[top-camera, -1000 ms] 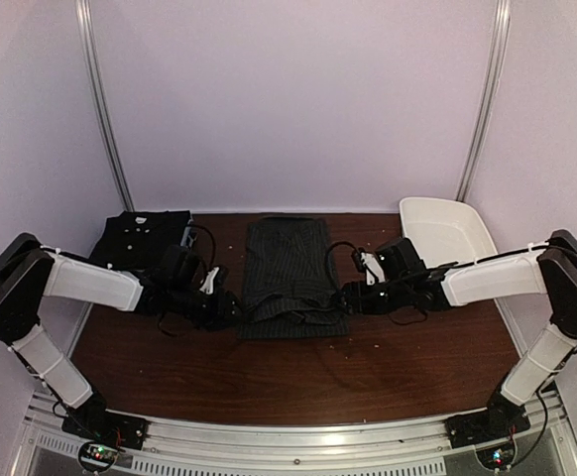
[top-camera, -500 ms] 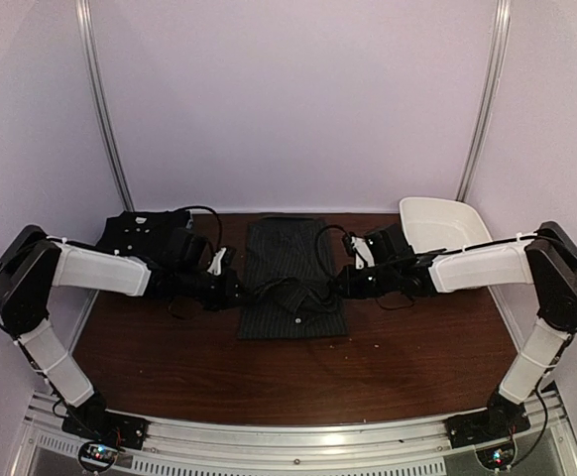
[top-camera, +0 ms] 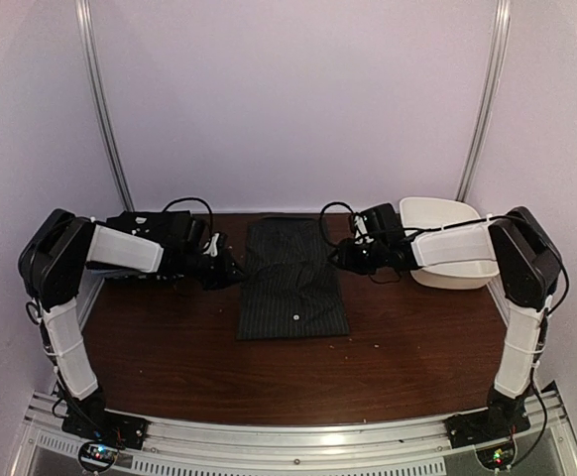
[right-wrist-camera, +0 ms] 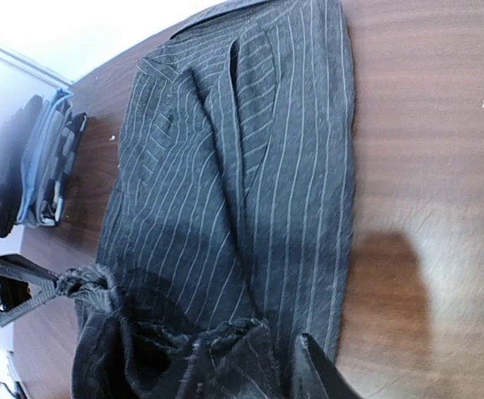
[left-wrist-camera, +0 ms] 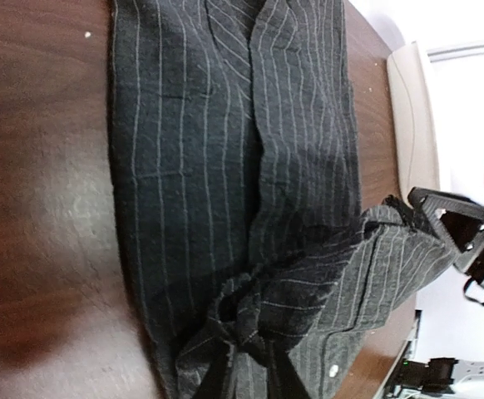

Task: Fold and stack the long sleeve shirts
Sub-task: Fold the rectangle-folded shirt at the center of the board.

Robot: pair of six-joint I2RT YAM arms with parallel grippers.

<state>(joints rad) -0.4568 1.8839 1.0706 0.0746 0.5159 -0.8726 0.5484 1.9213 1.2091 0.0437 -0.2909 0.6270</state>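
Note:
The doubled-over hem (top-camera: 287, 266) sticks up in puckers above the shirt between the robot's grippers, so next the right gripper opens, moves in and smooths the hem's middle (top-camera: 296, 286) flat first.
A pinstriped long sleeve shirt (top-camera: 290, 283) lies as a narrow strip in the middle of the table, its near part doubled over toward the back. My left gripper (top-camera: 231, 270) is at its left edge, shut on a bunched piece of hem (left-wrist-camera: 244, 353). My right gripper (top-camera: 340, 256) is at the right edge, with cloth gathered between its fingers (right-wrist-camera: 250, 353). The hem hangs lifted between the two grippers. A stack of folded shirts lies at the back left, partly hidden by my left arm.
A white tub (top-camera: 449, 248) stands at the back right, just behind my right forearm. Bare brown table (top-camera: 298, 382) stretches in front of the shirt. Metal posts and pale walls close in the back and sides.
Both grippers closed on the shirt's near hem and carried it up and toward the back of the table, folding the lower part over. Both arms now reach farther back.

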